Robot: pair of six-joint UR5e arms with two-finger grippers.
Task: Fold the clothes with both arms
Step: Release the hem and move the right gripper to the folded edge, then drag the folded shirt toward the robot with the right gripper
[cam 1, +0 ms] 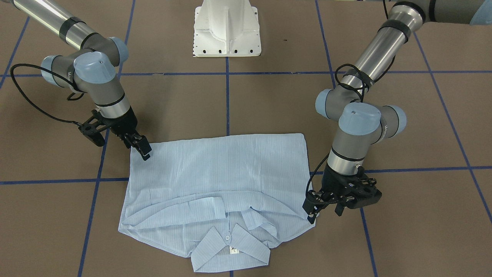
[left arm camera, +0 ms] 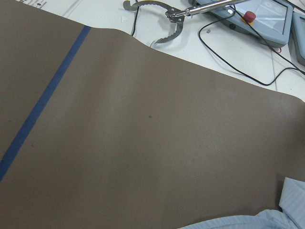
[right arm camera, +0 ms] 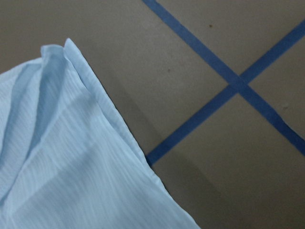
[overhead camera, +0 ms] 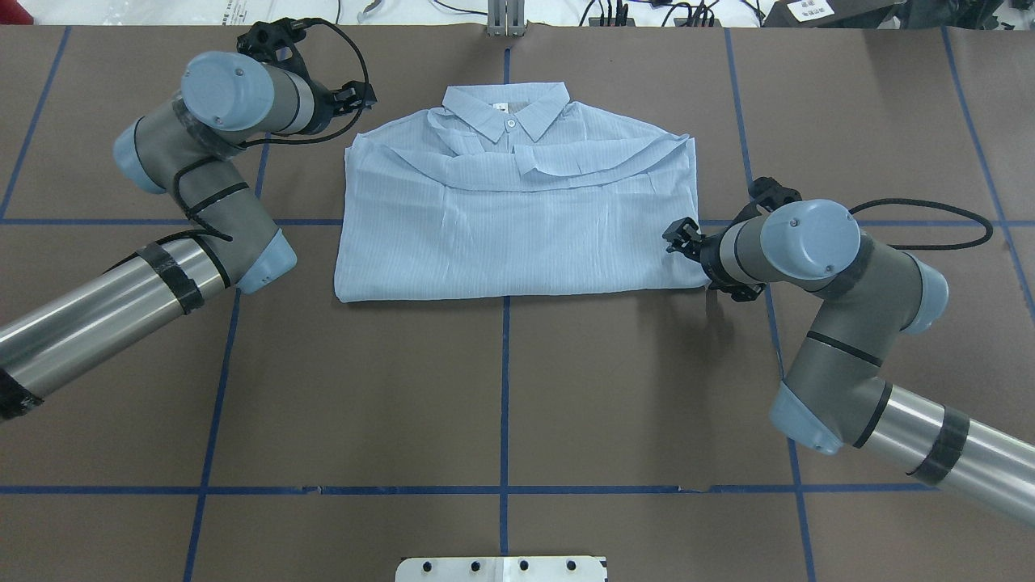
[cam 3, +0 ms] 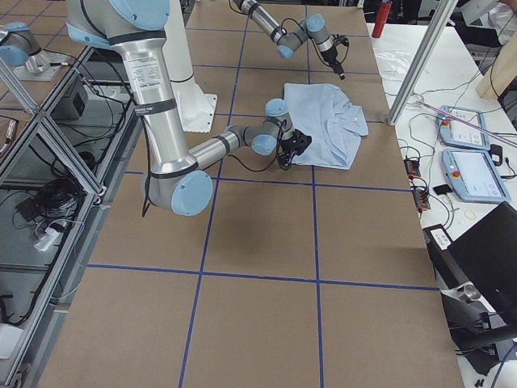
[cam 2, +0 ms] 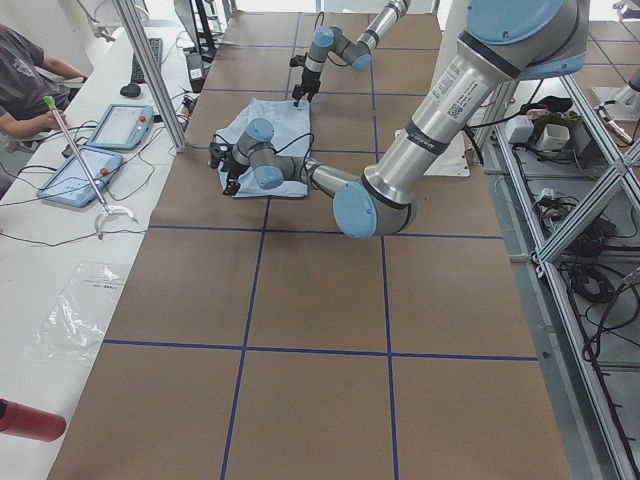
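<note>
I expect the whole shirt (cam 1: 221,166) to slide along and turn, still folded, when I pull its corner, because its sleeves (cam 1: 196,211) lie flat across its chest.
The pale-blue striped shirt (overhead camera: 517,226) lies folded flat on the brown table, collar (cam 1: 230,248) at the far side from the robot, sleeves folded across the chest. My left gripper (cam 1: 323,211) hovers low beside the shirt's shoulder corner, its fingers apart and empty. In the overhead view it (overhead camera: 360,95) sits just left of the collar end. My right gripper (cam 1: 141,149) stands at the opposite corner, on the folded edge, fingers wide apart with no cloth lifted. The right wrist view shows only that shirt edge (right arm camera: 71,157) lying flat.
The white pedestal base (cam 1: 226,29) stands at the robot's side of the table. Blue tape lines (overhead camera: 505,388) cross the brown surface. Beyond the far edge are teach pendants (cam 2: 110,125), a grabber tool (left arm camera: 167,19) and a seated person (cam 2: 25,85).
</note>
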